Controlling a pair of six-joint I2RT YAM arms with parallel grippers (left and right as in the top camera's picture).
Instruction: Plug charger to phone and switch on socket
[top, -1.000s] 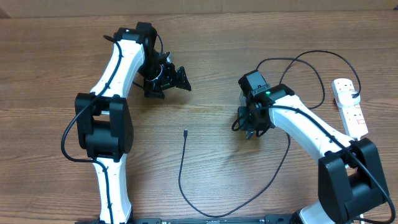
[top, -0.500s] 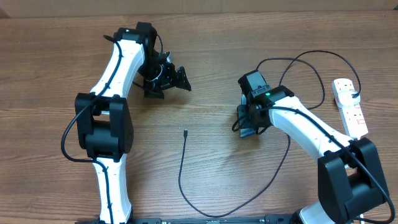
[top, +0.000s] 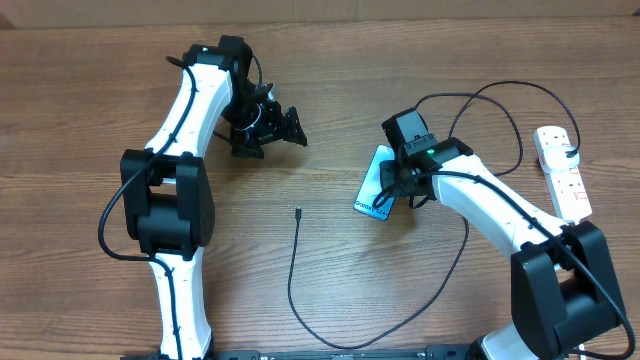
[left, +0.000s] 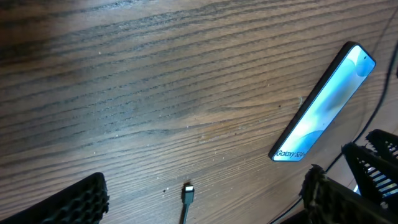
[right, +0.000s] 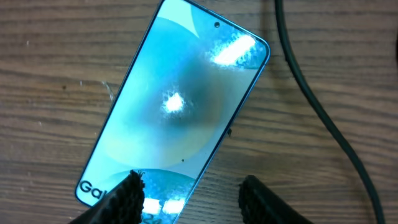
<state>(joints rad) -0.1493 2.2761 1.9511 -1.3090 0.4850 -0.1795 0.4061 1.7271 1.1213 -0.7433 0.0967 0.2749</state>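
Observation:
The phone (top: 371, 188) is lying flat, away from my left gripper. So next my right gripper closes next to the phone's long edge (right: 229, 127) and pushes the phone toward my left gripper.
The phone (top: 374, 183) lies flat on the wooden table, screen up and lit blue-teal; it also shows in the right wrist view (right: 174, 106) and the left wrist view (left: 323, 102). My right gripper (top: 398, 196) is open over the phone's lower right edge (right: 193, 202); one finger overlaps the screen. The charger's connector tip (top: 298, 212) lies loose on the table, and its thin black cable (top: 330, 335) loops round to the black plug (top: 572, 152) in the white socket (top: 562, 172). My left gripper (top: 290, 128) is open and empty, behind the tip (left: 188, 193) and to its left.
The black cable (right: 323, 112) runs past the phone's right side.
The phone was hidden under the right gripper and now lies in plain view just left of it. The right gripper has shifted slightly. The left arm has not moved.

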